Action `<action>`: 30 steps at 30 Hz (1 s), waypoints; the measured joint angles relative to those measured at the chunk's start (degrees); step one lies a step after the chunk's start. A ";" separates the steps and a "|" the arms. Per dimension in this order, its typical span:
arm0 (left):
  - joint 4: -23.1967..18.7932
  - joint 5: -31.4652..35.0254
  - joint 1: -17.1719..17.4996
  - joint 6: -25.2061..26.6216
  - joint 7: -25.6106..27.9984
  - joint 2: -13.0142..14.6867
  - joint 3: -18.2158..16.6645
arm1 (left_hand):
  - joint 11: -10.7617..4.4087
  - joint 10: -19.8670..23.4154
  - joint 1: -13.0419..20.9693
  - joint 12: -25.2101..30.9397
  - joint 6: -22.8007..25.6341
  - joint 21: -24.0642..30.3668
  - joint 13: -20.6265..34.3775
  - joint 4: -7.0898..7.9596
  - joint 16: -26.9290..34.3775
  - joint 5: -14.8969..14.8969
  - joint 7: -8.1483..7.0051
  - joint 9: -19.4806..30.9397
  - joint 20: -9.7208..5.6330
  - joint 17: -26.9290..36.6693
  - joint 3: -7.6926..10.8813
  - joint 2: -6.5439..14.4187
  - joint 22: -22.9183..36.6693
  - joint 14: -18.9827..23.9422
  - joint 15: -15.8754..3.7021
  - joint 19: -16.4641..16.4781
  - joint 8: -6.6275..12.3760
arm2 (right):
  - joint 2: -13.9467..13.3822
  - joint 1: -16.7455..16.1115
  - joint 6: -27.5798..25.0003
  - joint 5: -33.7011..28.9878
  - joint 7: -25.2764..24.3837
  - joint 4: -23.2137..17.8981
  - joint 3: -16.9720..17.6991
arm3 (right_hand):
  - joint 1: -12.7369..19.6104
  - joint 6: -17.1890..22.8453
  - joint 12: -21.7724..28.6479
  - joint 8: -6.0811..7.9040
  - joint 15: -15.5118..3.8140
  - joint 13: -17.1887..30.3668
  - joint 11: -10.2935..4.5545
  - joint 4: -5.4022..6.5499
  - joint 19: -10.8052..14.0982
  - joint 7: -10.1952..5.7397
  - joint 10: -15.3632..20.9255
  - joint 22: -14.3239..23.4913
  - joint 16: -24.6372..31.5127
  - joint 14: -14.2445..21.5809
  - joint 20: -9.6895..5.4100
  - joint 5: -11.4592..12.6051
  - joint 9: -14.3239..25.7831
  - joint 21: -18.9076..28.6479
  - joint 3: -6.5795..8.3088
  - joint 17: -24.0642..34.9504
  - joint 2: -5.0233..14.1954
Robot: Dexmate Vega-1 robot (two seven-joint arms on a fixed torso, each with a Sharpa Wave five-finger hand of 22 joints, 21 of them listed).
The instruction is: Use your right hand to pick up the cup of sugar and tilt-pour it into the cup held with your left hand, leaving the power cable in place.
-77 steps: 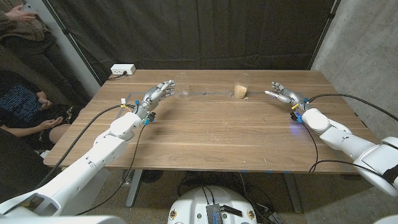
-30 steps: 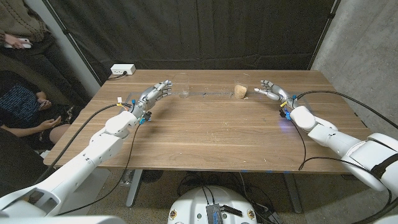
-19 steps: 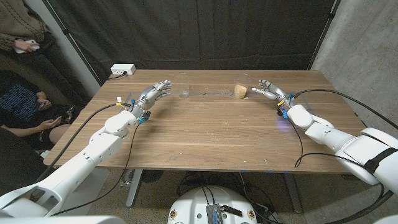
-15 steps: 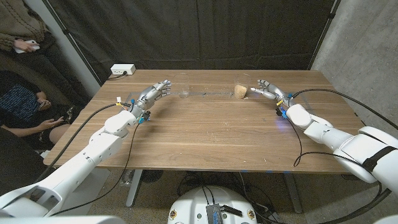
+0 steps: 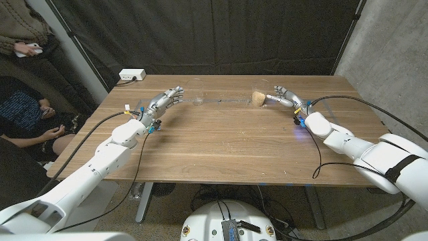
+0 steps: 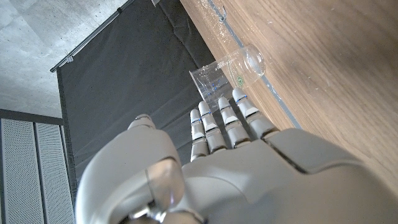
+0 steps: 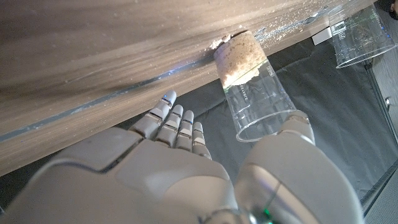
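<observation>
The cup's tall clear side (image 5: 261,86) goes up higher than the brown sugar (image 5: 259,99), so the sugar will stay low when I pick up the cup and carry it a little tilted.
A clear plastic cup with brown sugar (image 5: 259,94) in its bottom stands at the table's far middle-right; it also shows as the sugar cup (image 7: 252,87). My right hand (image 5: 286,98) is just to its right, fingers spread, holding nothing, close to the cup. An empty clear cup (image 5: 196,92) stands at the far middle-left, seen too as the empty cup (image 6: 231,67). My left hand (image 5: 166,102) is a short way left of it, fingers apart and pointing at it, not touching. A thin blue-grey strip (image 5: 227,101) runs along the table between both cups.
A white power strip (image 5: 132,75) lies at the table's far left corner. Black cables (image 5: 348,102) trail from both wrists over the wood. People sit beyond the table's left edge (image 5: 27,114). A dark curtain hangs behind the table.
My right hand has moved left along the far edge, from well to the right of the sugar cup to right beside it. The left hand has crept slightly away from the empty cup.
</observation>
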 measured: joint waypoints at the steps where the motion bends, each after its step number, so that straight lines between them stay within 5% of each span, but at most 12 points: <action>1: -0.02 0.00 0.02 -0.02 0.00 0.02 -0.02 | 0.00 0.00 0.00 0.00 0.00 0.00 0.00 0.00 0.00 0.00 0.00 0.00 0.00 0.00 0.00 0.00 0.00 0.00 0.00 0.00 0.00 | 0.08 0.04 0.07 0.01 -0.17 0.01 -0.07 | 0.00 0.00 0.00 -0.18 0.00 0.00 0.00 0.00 0.00 0.00 0.00 0.00 0.00 0.00 0.00 0.00 0.00 -0.15 0.00 0.00 0.00; 30: 0.81 -0.17 -0.22 -0.81 -1.43 0.40 -0.16 | 0.00 -0.01 -0.09 -0.23 0.20 0.00 0.00 -0.17 0.00 0.00 -0.20 0.00 0.00 -0.27 0.17 -0.09 0.00 0.00 0.00 0.00 -0.22 | 2.13 0.44 -0.71 0.59 -0.39 -1.33 -0.62 | 0.00 -1.32 -0.85 -1.04 0.25 0.00 0.33 0.01 -1.03 -0.11 -1.93 0.16 -0.42 -1.80 -0.02 0.88 0.01 -1.31 -0.32 0.00 0.01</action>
